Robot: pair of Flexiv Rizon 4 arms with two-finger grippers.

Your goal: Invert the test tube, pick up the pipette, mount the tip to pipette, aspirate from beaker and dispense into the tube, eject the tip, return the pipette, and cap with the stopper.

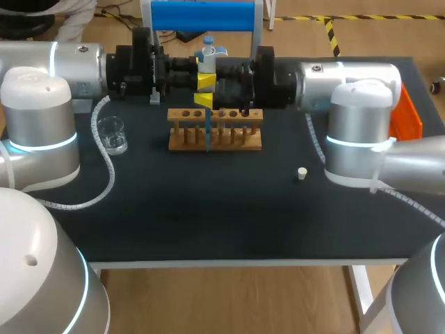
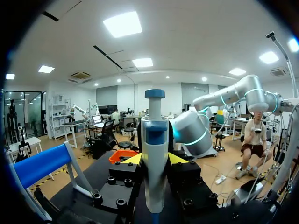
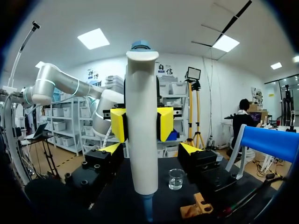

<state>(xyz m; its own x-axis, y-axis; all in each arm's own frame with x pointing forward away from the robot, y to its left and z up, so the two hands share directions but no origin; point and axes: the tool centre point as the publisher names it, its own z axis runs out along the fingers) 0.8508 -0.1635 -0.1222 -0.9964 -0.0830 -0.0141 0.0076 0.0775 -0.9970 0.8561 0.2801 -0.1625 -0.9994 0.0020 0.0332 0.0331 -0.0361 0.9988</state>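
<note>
The white pipette [image 1: 207,62] will uncover the test tube when I carry the pipette away, because my grippers crowd over the wooden tube rack [image 1: 223,88] and the test tube is hidden behind them.
A white pipette [image 1: 206,54] with a blue plunger stands upright over the wooden tube rack [image 1: 240,132]. Its thin blue tip [image 1: 207,132] points down in front of the rack. My left gripper [image 1: 198,82] comes in from the left and is shut on the pipette body [image 2: 154,154]. In the right wrist view its yellow fingers [image 3: 118,124] press the pipette [image 3: 142,130] from both sides. My right gripper [image 3: 150,149] faces it from the other side, open, with its fingertips [image 3: 189,148] standing off the pipette. I cannot make out the test tube in the rack.
A glass beaker [image 1: 112,134] stands left of the rack, also seen past my right gripper as the beaker [image 3: 176,178]. A small white stopper [image 1: 302,173] lies right of the rack. A blue-topped stand [image 1: 203,15] is behind the grippers, an orange bin [image 1: 405,115] at the right edge.
</note>
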